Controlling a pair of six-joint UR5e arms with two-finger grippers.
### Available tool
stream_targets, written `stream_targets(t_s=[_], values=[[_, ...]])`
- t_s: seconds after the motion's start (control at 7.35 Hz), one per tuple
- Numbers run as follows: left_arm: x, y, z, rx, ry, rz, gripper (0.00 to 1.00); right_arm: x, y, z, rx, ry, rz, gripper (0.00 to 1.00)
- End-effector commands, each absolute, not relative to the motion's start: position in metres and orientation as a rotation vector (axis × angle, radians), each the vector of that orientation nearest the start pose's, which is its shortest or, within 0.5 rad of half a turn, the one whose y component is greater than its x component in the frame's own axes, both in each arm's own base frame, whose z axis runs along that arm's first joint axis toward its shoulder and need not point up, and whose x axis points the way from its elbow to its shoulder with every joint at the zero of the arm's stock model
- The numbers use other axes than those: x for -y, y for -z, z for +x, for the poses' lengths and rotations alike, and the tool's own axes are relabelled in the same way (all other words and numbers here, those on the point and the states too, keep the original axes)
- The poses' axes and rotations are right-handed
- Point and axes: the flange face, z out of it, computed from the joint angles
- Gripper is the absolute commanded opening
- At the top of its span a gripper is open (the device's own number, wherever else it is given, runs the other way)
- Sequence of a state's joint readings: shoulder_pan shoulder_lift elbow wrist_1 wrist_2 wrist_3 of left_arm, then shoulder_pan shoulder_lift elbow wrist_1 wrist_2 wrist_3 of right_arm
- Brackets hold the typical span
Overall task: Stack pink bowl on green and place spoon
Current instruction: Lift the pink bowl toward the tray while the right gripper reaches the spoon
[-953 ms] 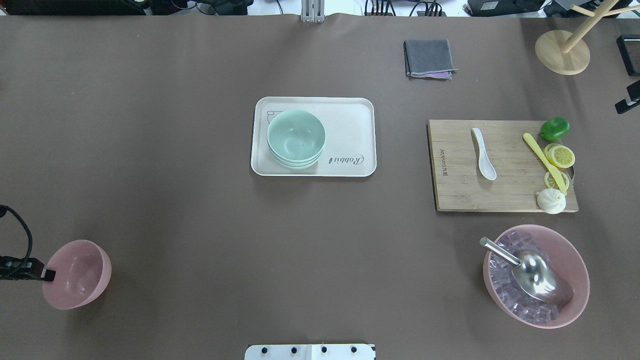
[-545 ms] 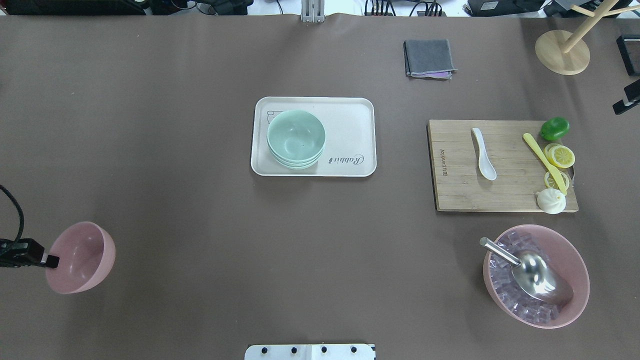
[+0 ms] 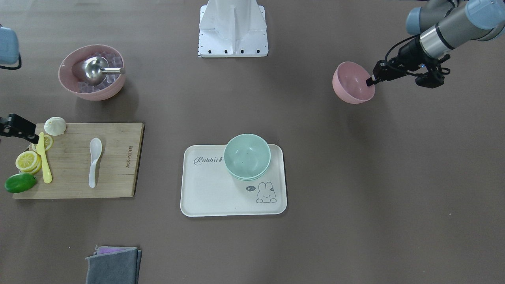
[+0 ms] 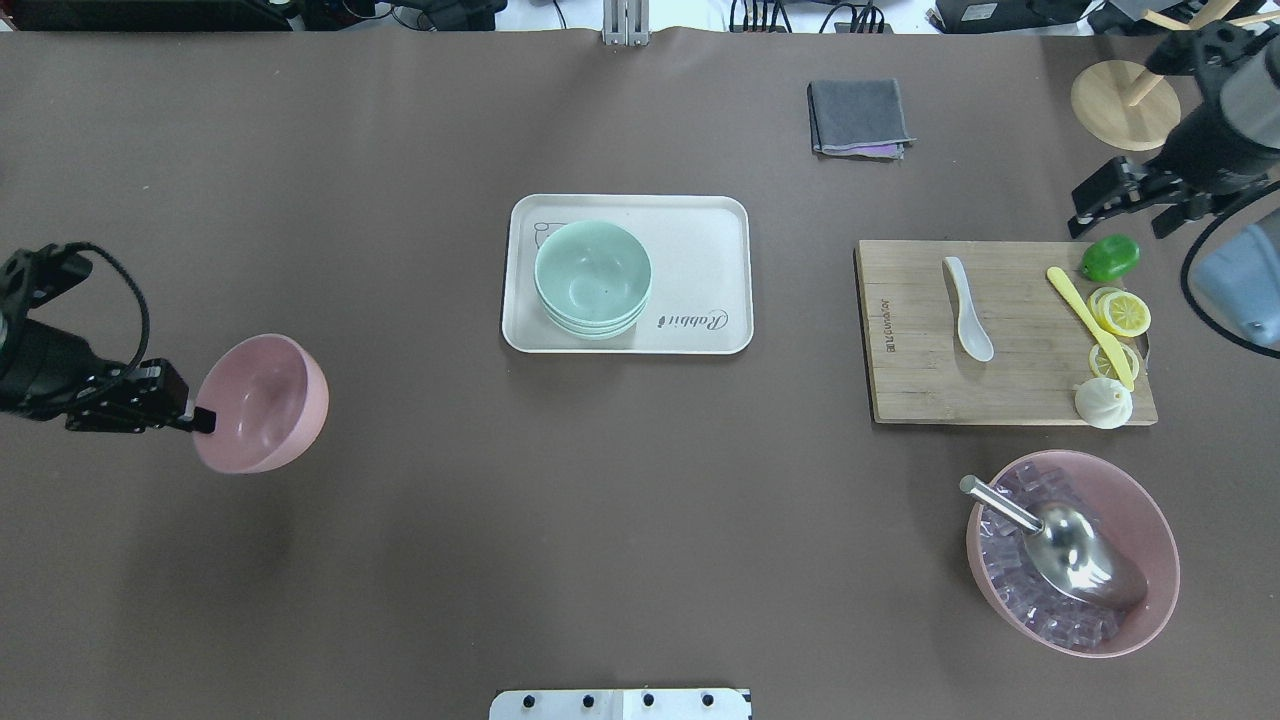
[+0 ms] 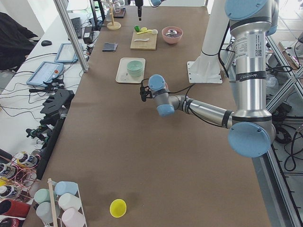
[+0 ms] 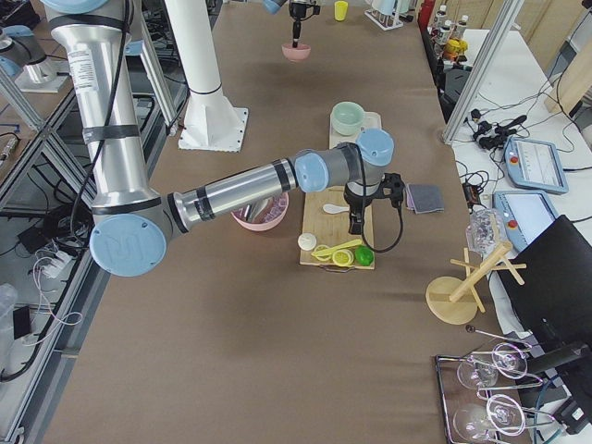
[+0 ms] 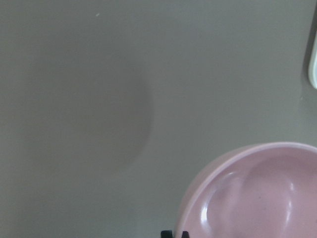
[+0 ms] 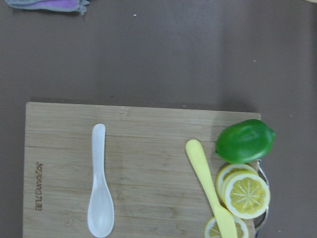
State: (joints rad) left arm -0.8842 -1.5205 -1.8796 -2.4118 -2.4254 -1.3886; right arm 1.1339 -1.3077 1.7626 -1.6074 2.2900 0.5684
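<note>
I expect the white spoon (image 3: 94, 163) to roll onto its edge when I pick it up, because it lies face up on its rounded head with a slim handle (image 3: 92, 175).
My left gripper (image 4: 203, 421) is shut on the rim of the pink bowl (image 4: 265, 400) and holds it above the table, left of the tray; the bowl also shows in the front view (image 3: 352, 83) and the left wrist view (image 7: 262, 193). The stacked green bowls (image 4: 592, 275) sit on the left part of the cream tray (image 4: 700, 230). The white spoon (image 4: 967, 308) lies on the cutting board (image 4: 1010, 390) and shows in the right wrist view (image 8: 100, 193). My right gripper (image 4: 1116, 230) is open and empty, above the board's far right corner by the lime.
On the board lie a yellow knife (image 4: 1090, 325), lemon slices (image 4: 1122, 312), a lime (image 4: 1108, 257) and a bun (image 4: 1102, 402). A large pink bowl of ice with a metal scoop (image 4: 1072, 550) stands near right. A grey cloth (image 4: 858, 117) and a wooden stand (image 4: 1125, 105) are at the far side.
My left gripper has lifted the pink bowl and carried it away from the table's near left edge toward the tray. My right arm has come into view above the board's far right corner.
</note>
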Motion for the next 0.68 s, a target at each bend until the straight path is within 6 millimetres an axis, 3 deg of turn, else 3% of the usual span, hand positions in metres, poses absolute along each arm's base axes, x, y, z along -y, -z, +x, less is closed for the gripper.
stream_targets(t_s=[0.0, 0.14, 0.27, 0.41, 0.54], values=[[0.43, -0.363, 0.26, -1.289, 0.159, -0.117, 0.0, 0.567, -0.431, -0.252, 0.821, -0.012, 0.016, 0.95], [0.451, -0.319, 0.276, -1.293, 0.189, -0.133, 0.0, 0.571, -0.445, -0.266, 0.811, -0.005, 0.02, 0.94], [0.47, -0.277, 0.293, -1.268, 0.219, -0.154, 0.0, 0.574, -0.446, -0.28, 0.793, 0.005, 0.024, 0.93], [0.481, -0.246, 0.302, -1.262, 0.224, -0.161, 0.0, 0.578, -0.452, -0.293, 0.772, 0.011, 0.022, 0.93], [0.494, -0.221, 0.314, -1.259, 0.225, -0.163, 0.0, 0.567, -0.458, -0.319, 0.755, 0.047, 0.009, 0.9]])
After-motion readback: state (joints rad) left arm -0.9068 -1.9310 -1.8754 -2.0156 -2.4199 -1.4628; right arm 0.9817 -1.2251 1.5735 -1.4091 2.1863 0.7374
